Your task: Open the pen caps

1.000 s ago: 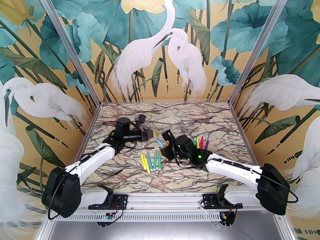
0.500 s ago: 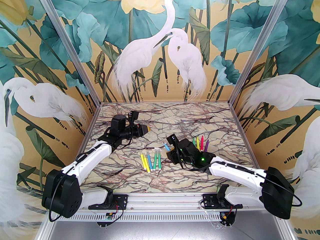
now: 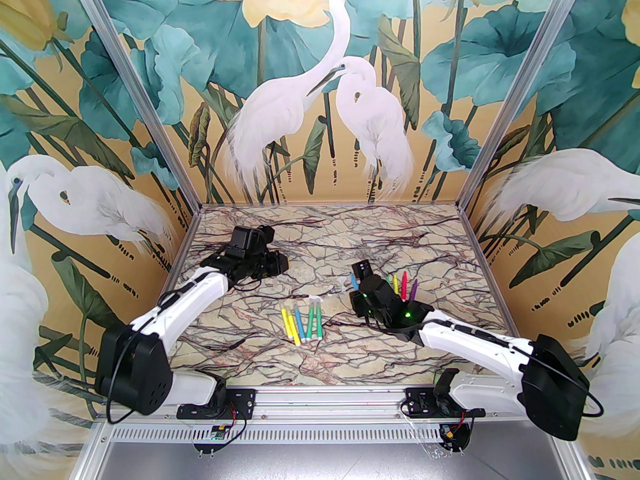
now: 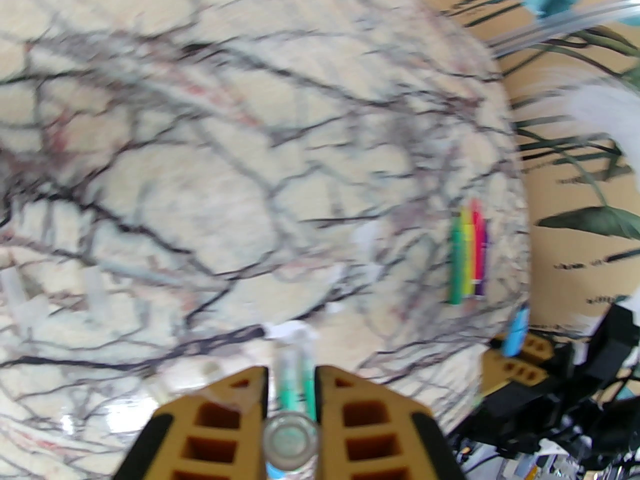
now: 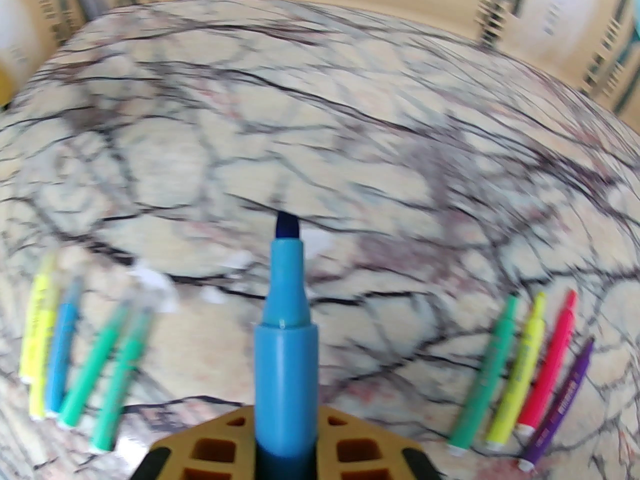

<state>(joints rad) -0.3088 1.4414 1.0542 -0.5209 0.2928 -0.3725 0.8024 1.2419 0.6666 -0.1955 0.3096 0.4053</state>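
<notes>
My right gripper should carry on to the clear spot beside the uncapped green pen and let go there, as the blue pen's dark tip points the same way as the uncapped pens'.
My left gripper is shut on a colourless see-through pen cap, held over the back left of the table, where the gripper sits low. My right gripper is shut on a blue pen whose bare dark tip points away from the wrist. The held pen stands to the right of the table's middle. Several capped pens lie side by side in the middle. Several uncapped pens, green, yellow, pink and purple, lie to the right of my right gripper.
Loose clear caps lie on the marbled table near my left gripper, and flat white patches lie between the two pen groups. Painted walls close in the left, back and right sides.
The two grippers, close together a second ago, have drawn apart. The left one went back and left with the cap. The right one moved right with the bare blue pen.
</notes>
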